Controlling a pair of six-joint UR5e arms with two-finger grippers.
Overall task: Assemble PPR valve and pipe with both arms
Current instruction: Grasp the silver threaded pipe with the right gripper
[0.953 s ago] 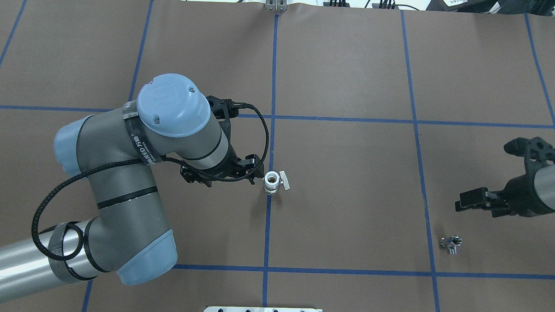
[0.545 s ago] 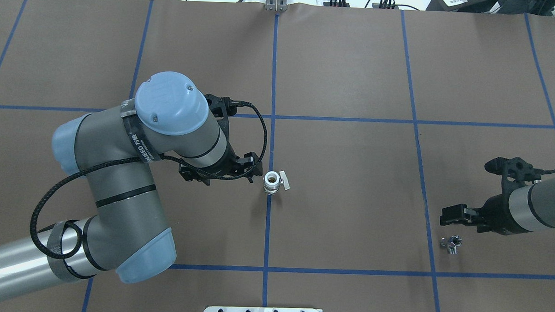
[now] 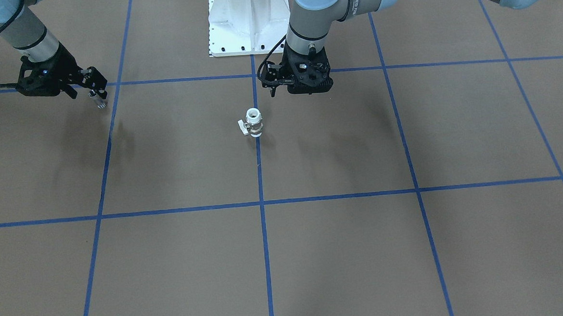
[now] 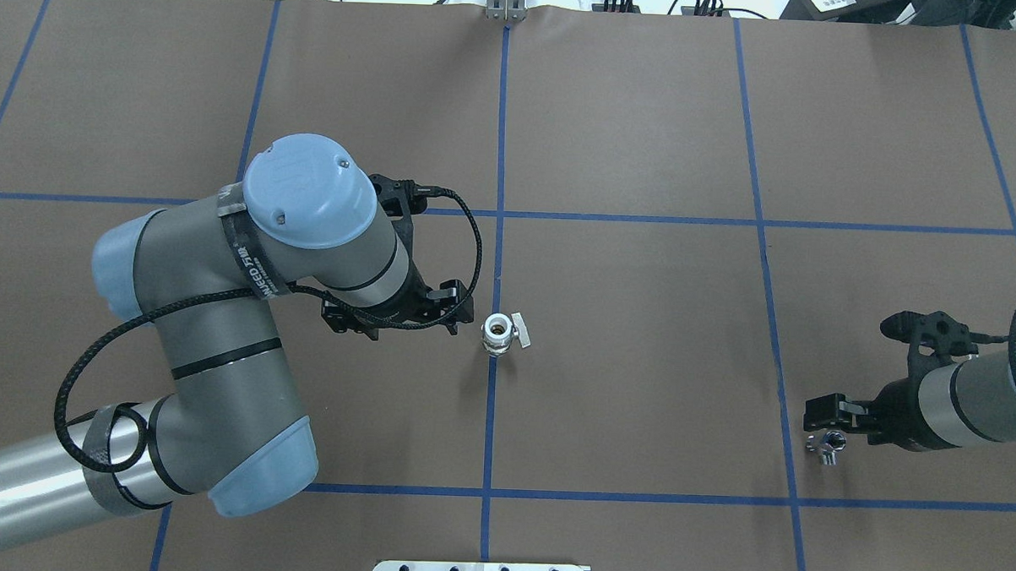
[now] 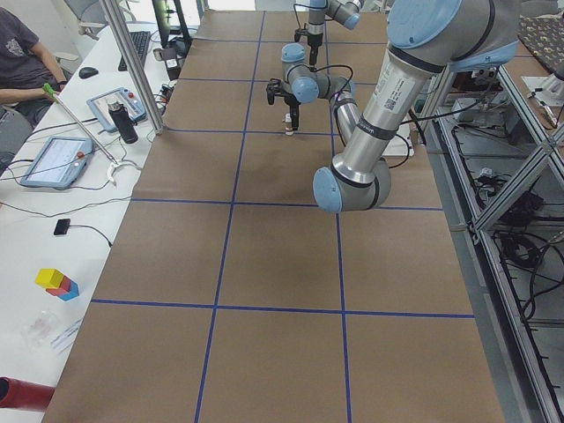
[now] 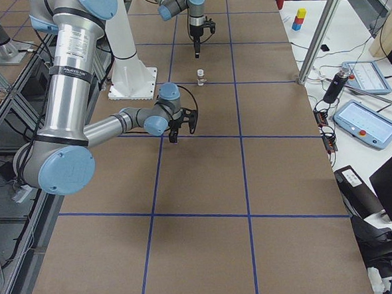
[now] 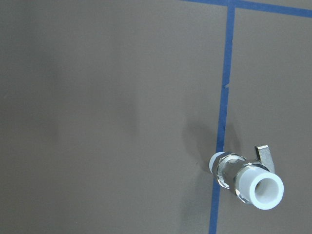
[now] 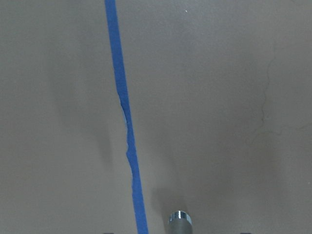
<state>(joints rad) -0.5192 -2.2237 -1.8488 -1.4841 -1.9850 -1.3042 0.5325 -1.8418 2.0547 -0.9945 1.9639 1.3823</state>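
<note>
I expect the silver pipe (image 3: 100, 102) to slide partway in and stay upright when I push it down, because the PPR valve's white open end (image 3: 252, 113) faces up.
The PPR valve (image 4: 500, 332) stands on the brown mat at the centre tape line, a white open end up and its small handle to the side; it also shows in the front view (image 3: 253, 122) and the left wrist view (image 7: 248, 180). My left gripper (image 4: 461, 312) hovers just left of it, open and empty. The silver pipe (image 4: 826, 446) stands upright on the mat at the right, by a blue line, and shows in the right wrist view (image 8: 180, 218). My right gripper (image 4: 818, 412) is open, empty and close over the pipe, not touching it.
The white base pedestal (image 3: 248, 20) stands at the robot's edge of the table. Blue tape lines (image 4: 645, 218) grid the mat. An aluminium post (image 4: 506, 2) stands at the far edge. Tablets (image 6: 367, 120) and an operator (image 5: 22, 62) are beyond the far side.
My right gripper has moved left and toward the robot's side, down to the pipe. My left gripper has drawn back slightly to the left of the valve. Valve and pipe have not moved.
</note>
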